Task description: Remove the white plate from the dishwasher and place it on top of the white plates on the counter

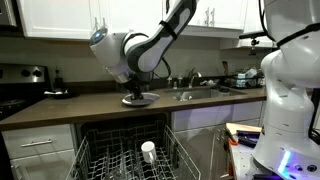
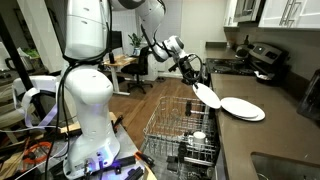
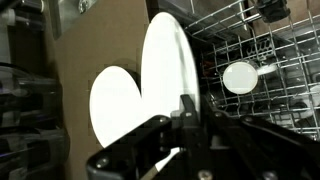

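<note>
The white plate in my gripper (image 2: 207,96) leans steeply beside the stack. I should lift it, move it above the stack (image 2: 243,109) and tilt it flatter before lowering it.
My gripper (image 2: 192,76) is shut on the rim of the white plate (image 2: 207,96) and holds it tilted in the air, above the counter's edge and just beside the stack of white plates (image 2: 243,108). In the wrist view the held plate (image 3: 165,70) stands edge-on in the jaws (image 3: 188,110), with the stack (image 3: 115,105) on the brown counter (image 3: 75,60) behind it. In an exterior view the gripper (image 1: 133,90) hovers right over the stack (image 1: 141,99). The dishwasher rack (image 2: 180,130) is pulled out below.
A small white cup (image 1: 148,150) stands in the dishwasher rack (image 1: 125,155) and shows in the wrist view (image 3: 240,77) too. A sink with a faucet (image 1: 195,90) is set in the counter. A stove (image 2: 262,60) stands at the counter's far end. A white robot base (image 2: 88,110) is near the dishwasher.
</note>
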{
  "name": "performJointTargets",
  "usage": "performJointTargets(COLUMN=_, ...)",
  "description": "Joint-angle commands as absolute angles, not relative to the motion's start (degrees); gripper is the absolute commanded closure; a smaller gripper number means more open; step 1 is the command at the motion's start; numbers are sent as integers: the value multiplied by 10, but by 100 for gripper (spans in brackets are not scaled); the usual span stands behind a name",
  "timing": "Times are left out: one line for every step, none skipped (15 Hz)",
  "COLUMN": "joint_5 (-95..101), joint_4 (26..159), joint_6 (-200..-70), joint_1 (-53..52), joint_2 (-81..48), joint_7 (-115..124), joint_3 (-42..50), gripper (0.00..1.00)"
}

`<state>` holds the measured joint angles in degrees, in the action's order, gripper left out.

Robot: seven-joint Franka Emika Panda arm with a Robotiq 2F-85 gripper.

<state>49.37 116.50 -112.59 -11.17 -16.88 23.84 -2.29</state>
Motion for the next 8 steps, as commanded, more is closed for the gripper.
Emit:
performJointTargets(joint_5=522, joint_4=1151, joint_6=-1121, joint_1=-109, joint_2=-199, joint_7=281, joint_3=-19, gripper=93)
performJointTargets(joint_5=527, joint_4=1150, joint_6=-1118, joint_1=-111, joint_2=-204, joint_7=292, joint_3=-17, gripper=93)
performJointTargets(joint_5=531, joint_4=1149, joint_6=-1112, joint_1=-113, joint_2=-208, joint_7=300, joint_3=-14, gripper=93)
performJointTargets(joint_5=532, joint_4=1148, joint_6=-1109, joint_1=-113, joint_2=-211, joint_7=305, joint_3=-13, gripper=93)
performJointTargets(joint_5=534, joint_4=1147, joint_6=-1104, joint_1=-115, joint_2=-212, joint_7=308, joint_3=-12, gripper=93)
performJointTargets(joint_5=533, joint_4=1147, joint_6=-1101, joint_1=-115, joint_2=-211, joint_7=308, joint_3=-12, gripper=93)
performJointTargets(joint_5=528, joint_4=1148, joint_6=-1097, joint_1=-115, joint_2=-207, joint_7=302, joint_3=-14, gripper=93)
performJointTargets(joint_5=525, joint_4=1150, joint_6=-1097, joint_1=-114, joint_2=-199, joint_7=295, joint_3=-16, gripper=93)
